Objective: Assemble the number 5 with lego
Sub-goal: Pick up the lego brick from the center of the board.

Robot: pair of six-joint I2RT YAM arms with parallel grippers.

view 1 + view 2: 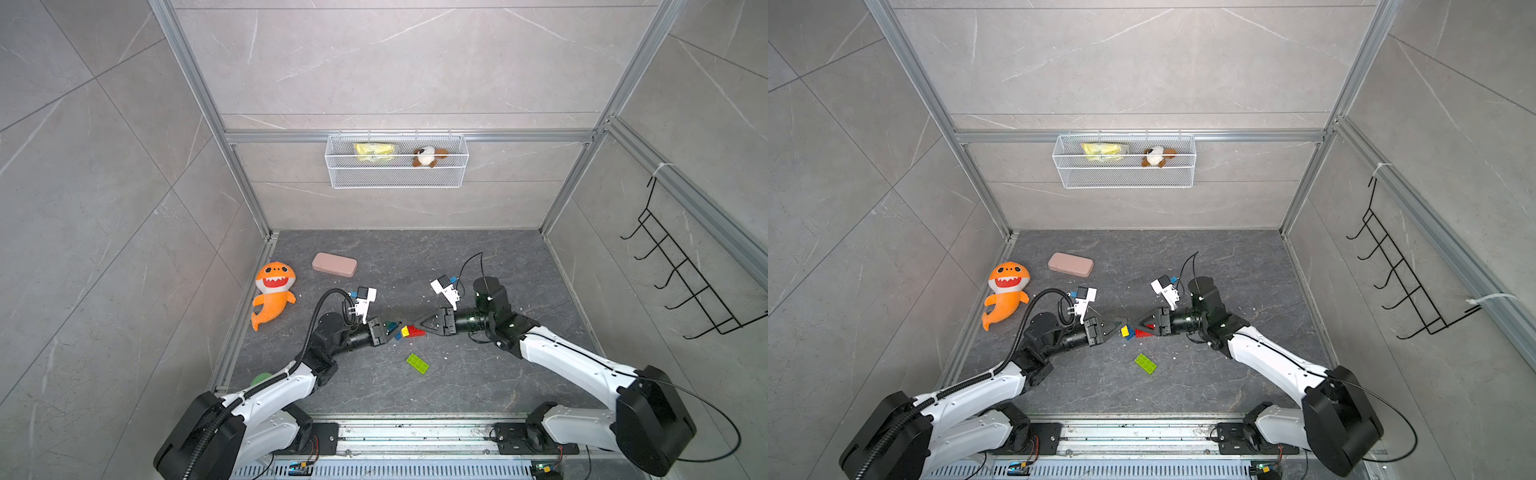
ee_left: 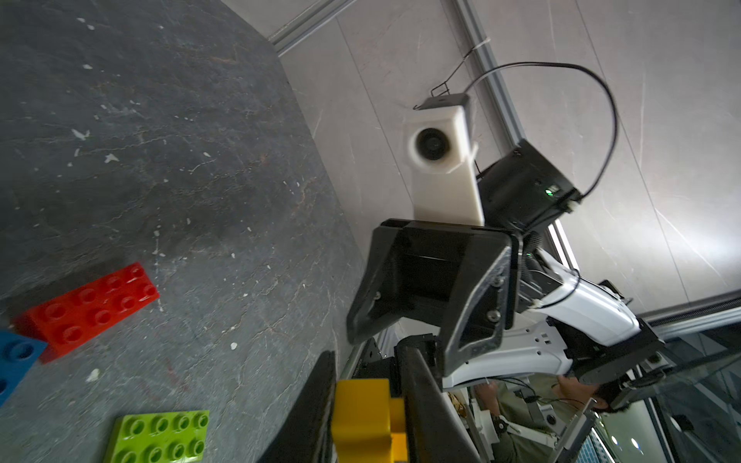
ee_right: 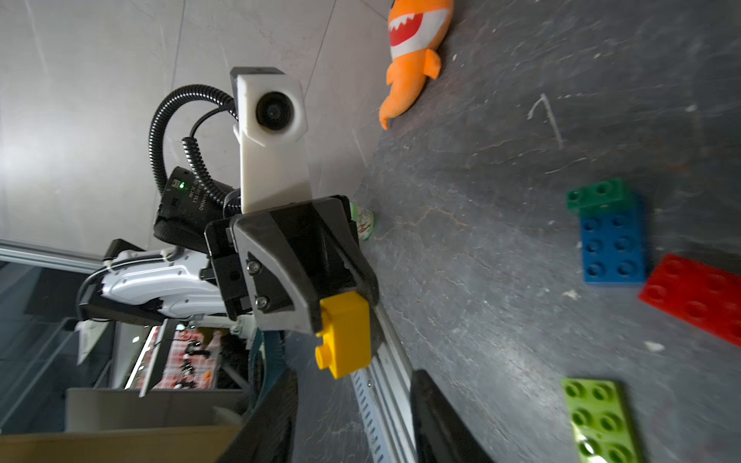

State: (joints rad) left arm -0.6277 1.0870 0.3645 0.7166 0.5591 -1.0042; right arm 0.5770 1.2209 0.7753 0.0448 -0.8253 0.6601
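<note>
The robot's left gripper has the yellow brick's studs [image 3: 323, 355] facing the front bar, so next the right gripper takes the brick over and turns the studs upward.
My left gripper [image 2: 367, 373] is shut on a small yellow brick [image 2: 363, 417], held a little above the floor; the brick also shows in a top view [image 1: 405, 332] and in the right wrist view [image 3: 347, 334]. My right gripper [image 3: 355, 397] faces it tip to tip, open, with nothing between its fingers. Below the two tips, on the dark floor, lie a red brick [image 1: 416, 331] and a blue brick [image 3: 613, 248]. A dark green brick [image 3: 597, 198] sits on one end of the blue one. A lime green brick [image 1: 417, 363] lies alone nearer the front.
An orange shark plush [image 1: 274, 295] and a pink case [image 1: 334, 264] lie at the back left. A wire basket [image 1: 397, 176] hangs on the back wall, and a black hook rack [image 1: 685, 282] on the right wall. A metal rail [image 1: 415, 432] runs along the front edge.
</note>
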